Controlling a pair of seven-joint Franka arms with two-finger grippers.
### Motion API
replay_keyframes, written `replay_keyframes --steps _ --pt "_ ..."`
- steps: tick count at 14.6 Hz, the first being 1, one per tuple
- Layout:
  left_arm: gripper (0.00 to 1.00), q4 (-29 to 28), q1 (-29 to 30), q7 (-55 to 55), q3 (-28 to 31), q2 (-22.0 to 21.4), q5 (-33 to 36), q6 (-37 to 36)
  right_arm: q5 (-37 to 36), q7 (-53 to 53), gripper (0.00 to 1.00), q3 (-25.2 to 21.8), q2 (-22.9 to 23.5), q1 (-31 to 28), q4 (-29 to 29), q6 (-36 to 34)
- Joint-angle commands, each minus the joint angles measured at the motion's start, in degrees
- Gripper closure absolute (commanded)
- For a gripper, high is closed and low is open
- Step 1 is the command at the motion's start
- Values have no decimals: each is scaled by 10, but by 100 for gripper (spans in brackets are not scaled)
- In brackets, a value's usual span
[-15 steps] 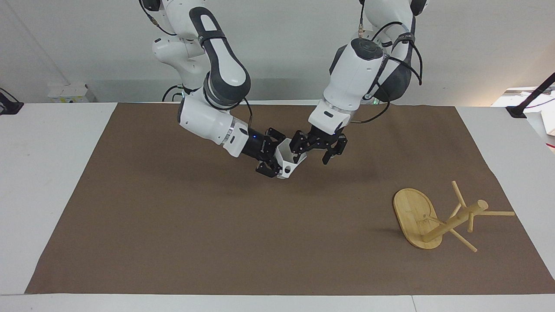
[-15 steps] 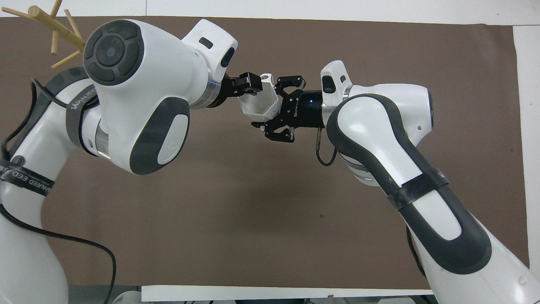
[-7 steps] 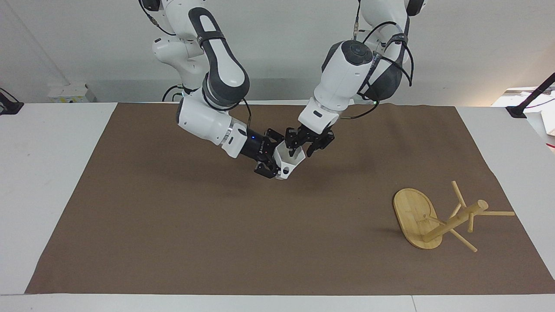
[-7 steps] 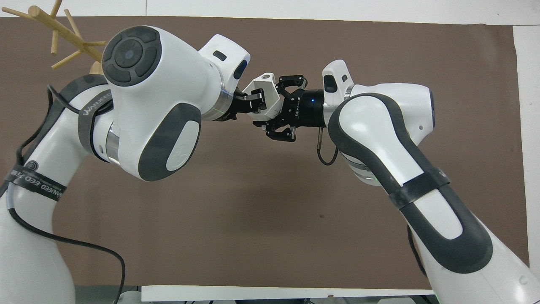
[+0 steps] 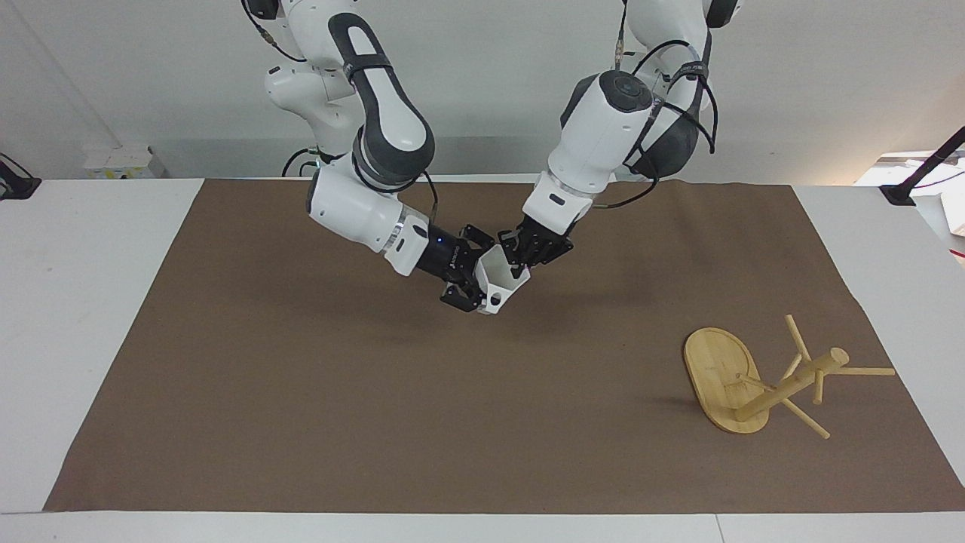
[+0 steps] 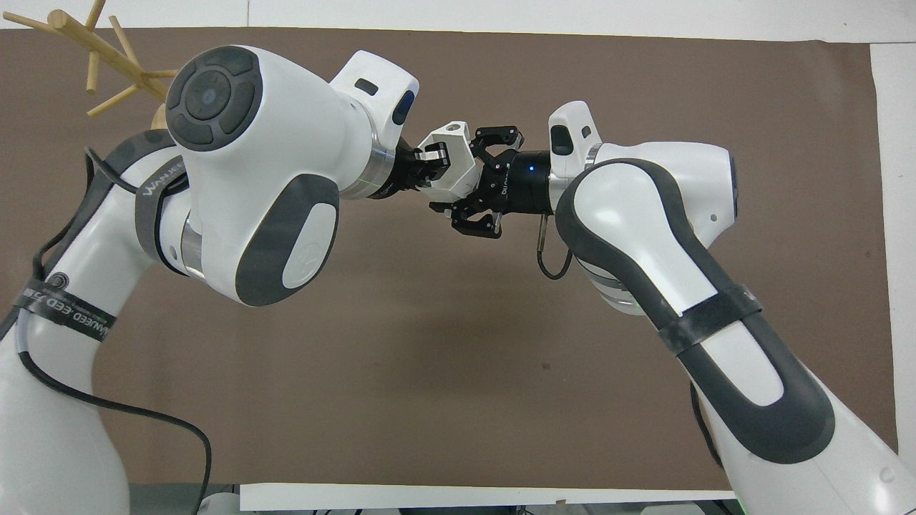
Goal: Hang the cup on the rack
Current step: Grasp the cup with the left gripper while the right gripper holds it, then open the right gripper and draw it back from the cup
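Observation:
I should open my right gripper and move it away from the cup's body while my left gripper is on the cup's rim [image 5: 512, 282], before my left gripper carries the cup to the rack [image 5: 787, 392].
The white faceted cup [image 5: 499, 282] hangs in the air over the middle of the brown mat, tilted, its rim toward the left arm's end; it also shows in the overhead view [image 6: 454, 174]. My right gripper [image 5: 476, 285] is shut on the cup's body from the right arm's side [image 6: 478, 182]. My left gripper [image 5: 522, 256] has come in at the rim and is shut on the cup's wall [image 6: 431, 156]. The bamboo rack [image 5: 754, 385] stands upright on the mat, toward the left arm's end and farther from the robots than the cup. In the overhead view its post, its pegs [image 6: 100, 50] and a bit of its base show.
A brown mat [image 5: 301, 392] covers most of the white table. The rack's oval base [image 5: 716, 369] lies flat on the mat, with the post rising from it and the pegs sticking out around the post. A black stand [image 5: 916, 181] sits at the table edge there.
My left gripper moved in to the cup's rim and its fingers went from wide open to shut on the wall. The right gripper kept holding the cup, nearly still.

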Motion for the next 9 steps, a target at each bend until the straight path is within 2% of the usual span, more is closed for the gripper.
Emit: replay_keyframes --steps 1,3,6,9 --pt "100 -19 -7 14 9 -10 -1 24 0 15 1 3 -5 -9 -2 -13" --pt "100 -17 -7 20 10 -8 27 36 0 10 0 2 -7 -18 -3 -24" --pt "100 -19 -8 13 10 -7 77 67 -18 -14 0 0 -9 -57 -2 -80" --pt "100 -21 -2 -4 12 -6 79 83 -79 -63 0 0 -13 -126 -1 -178"
